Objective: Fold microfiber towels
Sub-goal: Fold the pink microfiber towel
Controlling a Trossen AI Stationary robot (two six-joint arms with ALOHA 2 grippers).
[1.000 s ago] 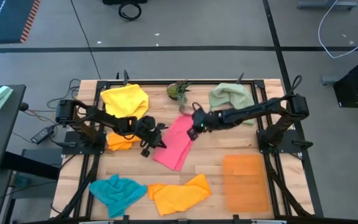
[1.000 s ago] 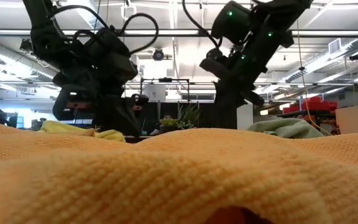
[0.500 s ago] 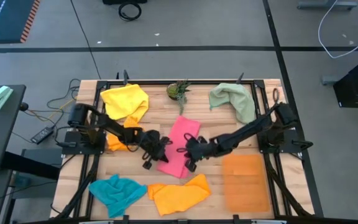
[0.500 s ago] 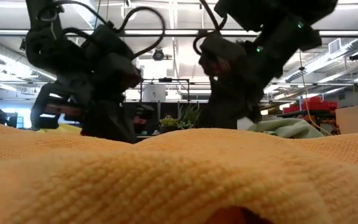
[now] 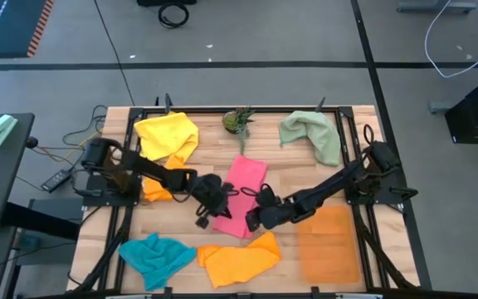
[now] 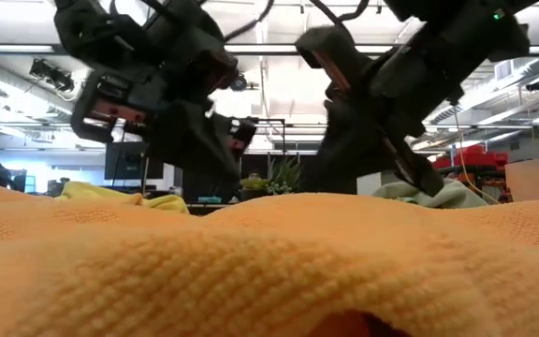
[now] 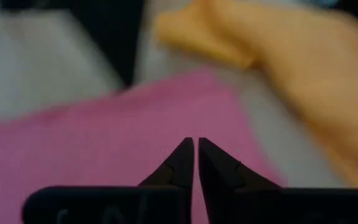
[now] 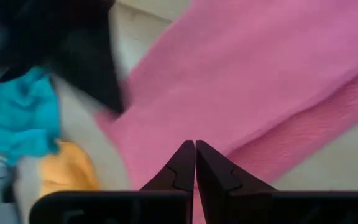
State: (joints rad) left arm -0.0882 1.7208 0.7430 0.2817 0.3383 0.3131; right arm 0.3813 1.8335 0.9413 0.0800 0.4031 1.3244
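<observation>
The pink towel's lower layer [image 8: 319,132] reaches out beyond the edge of its top layer, so next my left gripper moves away while my right gripper pulls that edge [image 8: 291,118].
A pink towel [image 5: 244,181] lies flat on the table's middle, with a second layer showing along one edge in the right wrist view [image 8: 303,134]. My left gripper [image 5: 216,206] is shut at the towel's near left side; it also shows in the left wrist view [image 7: 195,149]. My right gripper [image 5: 260,218] is shut at the towel's near right corner; it also shows in the right wrist view [image 8: 195,149]. The other towels lie loose: yellow [image 5: 168,134], pale green [image 5: 309,131], teal [image 5: 156,256], and orange [image 5: 239,257]. My left gripper points its shut fingertips down at the pink towel's near part [image 7: 166,124]; I cannot tell whether they touch the cloth. My right gripper points its shut fingertips down at the pink towel near its near edge [image 8: 185,118]; I cannot tell whether they touch it.
A small orange cloth [image 5: 158,189] lies under the left arm. A stiff orange mat [image 5: 329,241] lies at the near right. A small green plant [image 5: 237,120] stands at the far middle. The orange towel fills the low view's foreground [image 6: 269,271].
My right gripper has gone from the pink towel's far end toward the table's near edge, along the towel, to its near right corner. My left gripper has shifted a little toward the near and right. The pink towel has kept much the same outline.
</observation>
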